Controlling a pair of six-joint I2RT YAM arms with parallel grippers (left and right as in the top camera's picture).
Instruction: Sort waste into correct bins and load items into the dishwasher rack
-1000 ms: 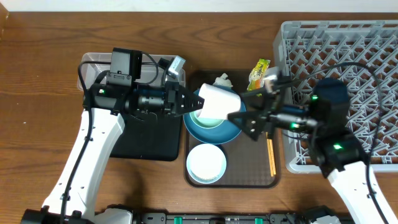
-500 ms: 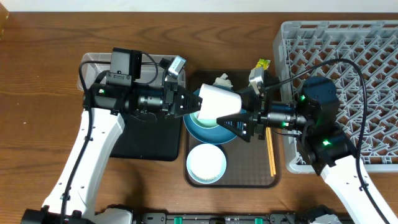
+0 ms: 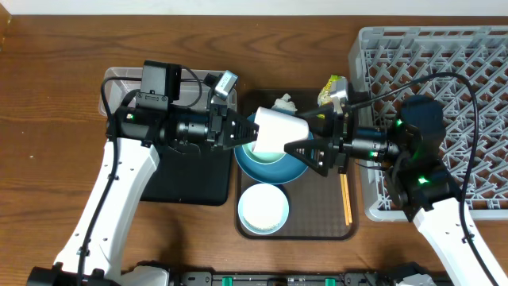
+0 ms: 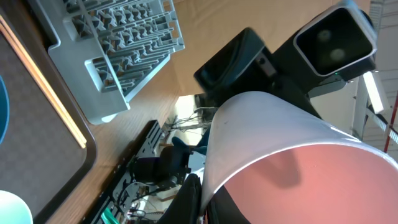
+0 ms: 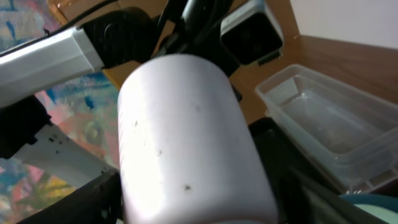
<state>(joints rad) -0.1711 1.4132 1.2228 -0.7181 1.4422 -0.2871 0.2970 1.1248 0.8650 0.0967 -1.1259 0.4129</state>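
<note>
The small pink cup's rim [image 3: 259, 127] is in my left gripper, far from the rack. Next, my right gripper takes hold of the cup's base [image 3: 302, 133] before my left gripper lets go.
My left gripper [image 3: 242, 131] is shut on the rim of the small pink cup [image 3: 278, 131], one finger inside and one outside, as the left wrist view [image 4: 202, 199] shows. It holds the cup [image 4: 298, 162] on its side above the blue dish [image 3: 279, 171], which holds the mint-green bowl [image 3: 266, 153]. My right gripper [image 3: 311, 141] is open, its fingers on either side of the cup's base [image 5: 186, 137]. The white bowl [image 3: 263, 208], chopsticks [image 3: 346, 199] and tissue wad [image 3: 284, 102] lie on the brown tray. The yellow-green wrapper [image 3: 332, 87] lies beside the rack.
The grey dishwasher rack [image 3: 444, 56] stands at the right. The clear tub [image 3: 119, 83] and black tray [image 3: 190, 179] are at the left under my left arm. The brown serving tray [image 3: 317, 222] lies in the middle.
My right gripper has risen a little at the cup, and its open fingers now straddle the cup's base. My left gripper and the cup have stayed put.
</note>
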